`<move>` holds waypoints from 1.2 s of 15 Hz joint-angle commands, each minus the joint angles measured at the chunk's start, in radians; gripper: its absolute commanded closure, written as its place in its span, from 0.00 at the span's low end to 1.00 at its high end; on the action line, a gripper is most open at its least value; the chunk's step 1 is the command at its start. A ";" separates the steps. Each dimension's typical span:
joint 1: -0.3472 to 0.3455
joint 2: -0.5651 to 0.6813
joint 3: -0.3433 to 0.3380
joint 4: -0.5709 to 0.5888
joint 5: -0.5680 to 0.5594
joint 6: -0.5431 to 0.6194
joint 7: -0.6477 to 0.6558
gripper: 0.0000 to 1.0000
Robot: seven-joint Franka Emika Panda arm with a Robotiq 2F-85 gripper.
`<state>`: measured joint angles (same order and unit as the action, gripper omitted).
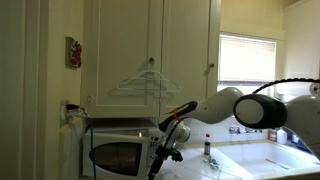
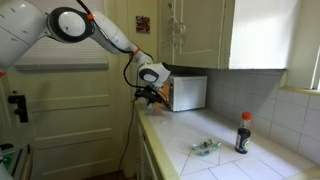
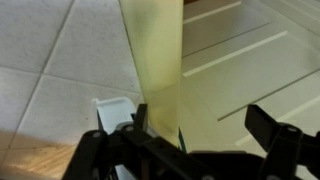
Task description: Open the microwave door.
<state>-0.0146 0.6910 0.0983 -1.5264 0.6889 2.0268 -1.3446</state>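
The microwave door's white corner (image 3: 117,108) is off-centre next to the robot's slanted open gripper, so the gripper should move back, line up with the door's edge (image 1: 146,154) and push from inside.
The white microwave (image 1: 120,150) stands on the counter under the wall cabinets; it also shows in an exterior view (image 2: 188,93). Its door (image 1: 116,156) with the dark window looks flat against the face; I cannot tell if it is ajar. My gripper (image 1: 170,150) hangs at the microwave's right front edge, beside the button side, and shows in front of it in an exterior view (image 2: 150,97). In the wrist view the gripper (image 3: 200,118) is open, with its fingers wide apart and nothing held. A white corner (image 3: 115,108) shows beside the left finger.
A dark bottle with a red cap (image 2: 243,132) stands on the tiled counter (image 2: 200,130) and also shows in an exterior view (image 1: 207,147). A small crumpled item (image 2: 206,147) lies nearby. Cream cabinets (image 1: 150,50) hang above. A panelled door (image 2: 70,110) stands beside the counter end.
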 commanded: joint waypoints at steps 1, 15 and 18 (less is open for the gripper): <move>-0.017 -0.144 0.004 -0.249 0.001 0.248 0.009 0.00; -0.271 -0.346 0.346 -0.541 0.499 0.732 -0.777 0.00; -0.356 -0.322 0.421 -0.468 0.674 0.664 -0.986 0.00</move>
<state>-0.2843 0.3473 0.4500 -2.0498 1.2112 2.7441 -2.1335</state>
